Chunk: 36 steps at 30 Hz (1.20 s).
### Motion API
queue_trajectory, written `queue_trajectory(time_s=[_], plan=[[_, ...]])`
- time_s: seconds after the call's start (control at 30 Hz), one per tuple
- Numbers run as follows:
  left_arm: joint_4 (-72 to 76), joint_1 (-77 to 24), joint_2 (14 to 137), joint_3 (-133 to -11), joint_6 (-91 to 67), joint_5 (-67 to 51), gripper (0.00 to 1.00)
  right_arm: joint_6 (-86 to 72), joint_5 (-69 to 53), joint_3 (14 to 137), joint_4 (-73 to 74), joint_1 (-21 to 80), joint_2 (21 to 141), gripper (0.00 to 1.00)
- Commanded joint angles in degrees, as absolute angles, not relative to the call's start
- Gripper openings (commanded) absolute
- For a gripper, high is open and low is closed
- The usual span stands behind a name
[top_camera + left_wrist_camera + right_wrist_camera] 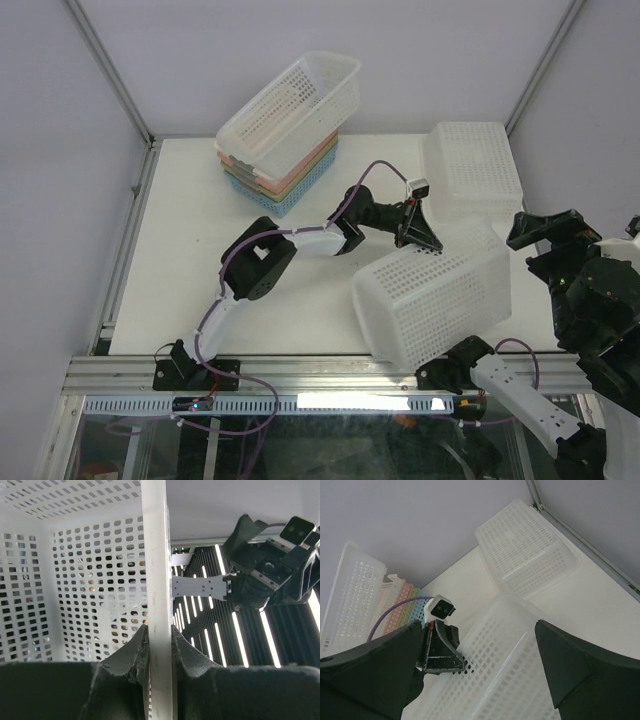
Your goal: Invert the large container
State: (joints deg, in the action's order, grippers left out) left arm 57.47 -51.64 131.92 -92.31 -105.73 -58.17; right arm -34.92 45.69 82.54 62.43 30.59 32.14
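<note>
My left gripper holds the large container's upper rim on the opening's side and should let go and back clear before the container settles opening down.
The large container, a white perforated basket, is tipped up on the near right of the table, its open mouth facing away from the arm bases. My left gripper is shut on its upper rim. In the left wrist view the rim runs straight up between the two dark fingers, with the basket's inside to the left. My right gripper stands wide open high up and well clear of the container, to its right, touching nothing. From there the left gripper shows on the rim.
A stack of coloured baskets with a tilted white one on top stands at the back left. A smaller white basket lies bottom up at the back right. The right arm's body rises at the table's right edge.
</note>
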Motion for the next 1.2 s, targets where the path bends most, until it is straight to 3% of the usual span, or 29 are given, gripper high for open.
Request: queue_trajectory(time_s=[0.0,0.07,0.23,0.4,0.73,1.17], plan=[[59.12,-50.51,137.39,-98.65,-103.09,-60.88,0.02,-37.83,44.89,81.94,63.55,30.63,31.70,0.99],[55.37,-50.16,138.91,-100.18,-100.13,-61.07,0.13,-38.64,44.38,81.53,64.54,30.63,31.31,0.99],[30.87,-49.44,138.58,-104.74,-79.00,-60.25,0.51,-39.93,43.24,80.78,66.61,30.66,30.47,0.99],[8.03,-48.56,137.06,-109.20,-60.03,-54.45,0.97,-40.98,42.44,80.66,68.24,30.60,29.99,0.99],[-17.33,-48.25,134.92,-116.79,-36.40,-34.23,0.99,-42.04,40.53,79.52,69.28,30.59,30.26,0.99],[-26.45,-49.31,129.42,-120.21,-24.43,-12.87,0.99,-43.15,39.34,77.35,71.11,30.59,30.89,0.99]])
